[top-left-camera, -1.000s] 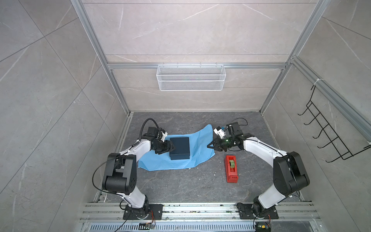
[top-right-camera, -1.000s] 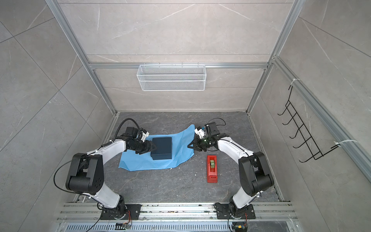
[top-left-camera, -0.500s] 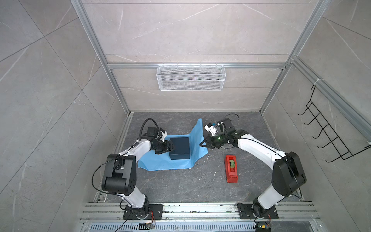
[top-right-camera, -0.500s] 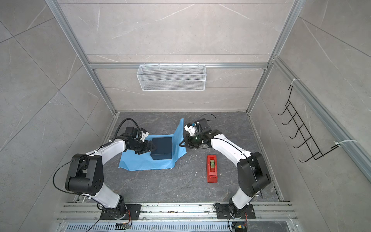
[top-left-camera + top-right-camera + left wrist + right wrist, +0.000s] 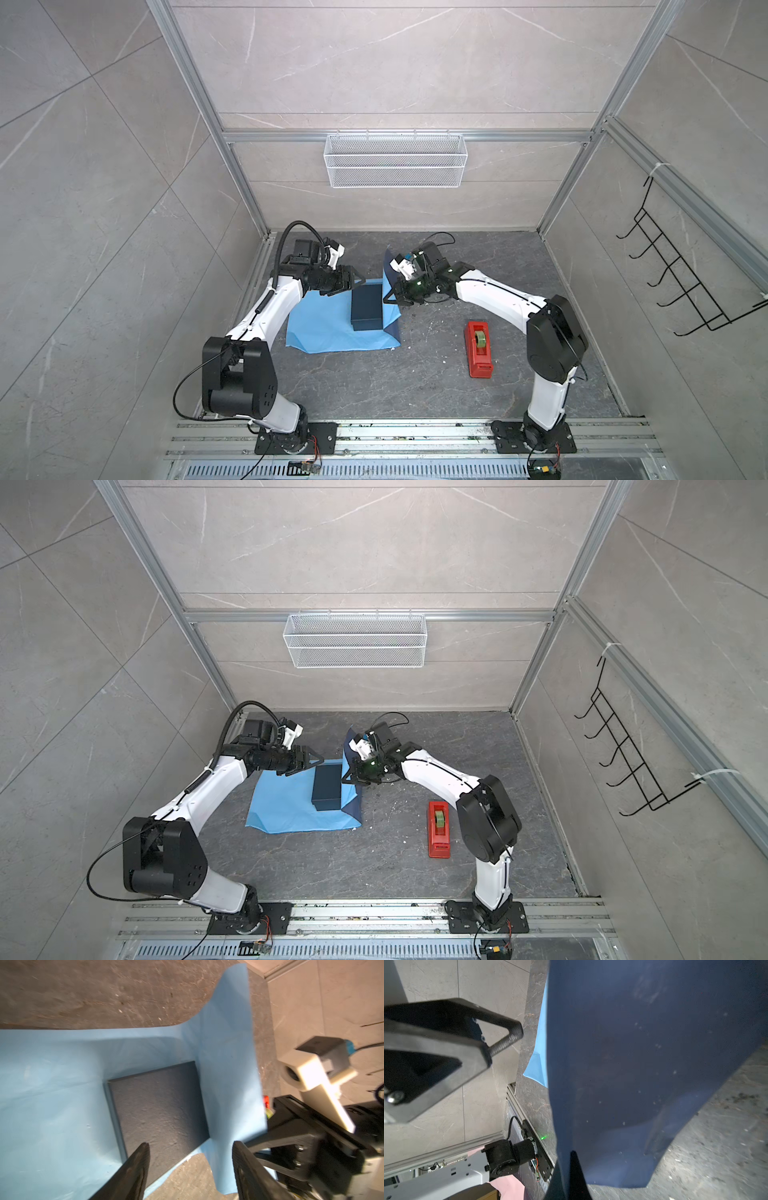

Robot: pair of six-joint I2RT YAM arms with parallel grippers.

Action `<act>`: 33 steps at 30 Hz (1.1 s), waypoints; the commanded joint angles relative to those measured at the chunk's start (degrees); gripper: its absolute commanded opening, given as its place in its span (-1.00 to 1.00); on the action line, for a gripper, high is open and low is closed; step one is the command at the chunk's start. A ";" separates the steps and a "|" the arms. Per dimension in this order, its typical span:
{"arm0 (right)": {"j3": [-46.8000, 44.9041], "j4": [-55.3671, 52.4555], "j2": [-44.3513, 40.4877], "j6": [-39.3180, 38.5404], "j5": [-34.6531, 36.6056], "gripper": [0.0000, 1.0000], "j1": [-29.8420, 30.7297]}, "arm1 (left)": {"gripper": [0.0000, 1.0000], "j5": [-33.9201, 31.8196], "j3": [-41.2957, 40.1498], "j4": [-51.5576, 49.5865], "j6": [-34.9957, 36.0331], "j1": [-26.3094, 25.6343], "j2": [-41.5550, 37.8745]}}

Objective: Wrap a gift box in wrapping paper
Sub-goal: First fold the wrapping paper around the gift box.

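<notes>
My right gripper goes on folding the wrapping paper's flap (image 5: 389, 313) over until it reaches my left gripper, because the flap stands along the gift box, whose top (image 5: 366, 303) is clear.
The dark navy gift box (image 5: 366, 307) (image 5: 327, 787) (image 5: 158, 1105) lies on the light blue wrapping paper (image 5: 324, 332) (image 5: 286, 808) (image 5: 52, 1084). My right gripper (image 5: 390, 298) (image 5: 347, 779) (image 5: 571, 1159) is shut on the paper's right edge. It holds that edge up as a flap beside the box, and the flap's darker blue face (image 5: 633, 1064) fills the right wrist view. My left gripper (image 5: 347, 286) (image 5: 305, 766) (image 5: 191, 1147) is open above the box's far left corner and holds nothing.
A red tape dispenser (image 5: 479, 348) (image 5: 439, 828) lies on the grey floor right of the paper. A white wire basket (image 5: 395, 160) hangs on the back wall. A black hook rack (image 5: 681, 282) hangs on the right wall.
My right gripper has moved left toward the box, pulling the paper's right edge up from a low drape into a standing flap. The left gripper has moved well up and slightly right.
</notes>
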 commanded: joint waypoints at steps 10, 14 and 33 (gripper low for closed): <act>8.38 -3.51 5.77 1.45 6.38 -1.00 5.65 | 0.23 -1.32 4.57 -1.11 -3.73 -3.31 3.49; 8.69 -3.37 6.74 2.47 6.78 -1.00 6.51 | 0.14 -4.89 6.93 -3.45 -3.58 -3.59 5.57; 13.58 -6.42 10.44 0.77 8.34 -1.00 8.79 | -0.71 -10.07 7.91 -4.66 -0.04 -3.86 7.74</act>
